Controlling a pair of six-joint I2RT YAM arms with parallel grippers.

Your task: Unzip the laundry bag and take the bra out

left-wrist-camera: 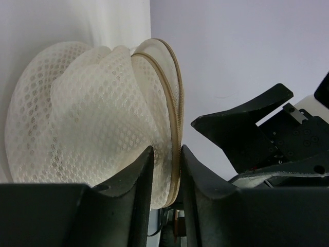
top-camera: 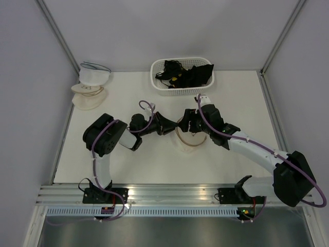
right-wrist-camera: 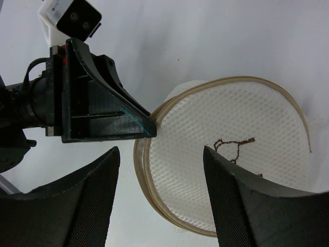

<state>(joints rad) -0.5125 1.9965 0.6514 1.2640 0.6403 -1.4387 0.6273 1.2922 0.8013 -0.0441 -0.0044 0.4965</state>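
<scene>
My left gripper is pinching both rims of the laundry bag (left-wrist-camera: 175, 121) together, so my right gripper needs to hold the bag's top rim (right-wrist-camera: 147, 165) while my left gripper takes the bag's lower rim.
The laundry bag (top-camera: 192, 140), a round cream mesh pouch with a beige zip rim, lies at the table's middle. In the left wrist view the laundry bag (left-wrist-camera: 92, 113) stands on edge and my left gripper (left-wrist-camera: 165, 157) is shut on its rim, one finger on the mesh side and one on the zip side. My left gripper (top-camera: 174, 125) reaches it from the left. In the right wrist view my right gripper (right-wrist-camera: 162, 154) is open, its fingers spread over the left rim of the laundry bag (right-wrist-camera: 231, 144), apart from it. No zip pull shows. The bra is hidden.
A white basket (top-camera: 154, 77) holding black garments stands at the back centre. Stacked cream and white dome pouches (top-camera: 91, 85) sit at the back left by the wall. Frame posts and walls border the table on both sides.
</scene>
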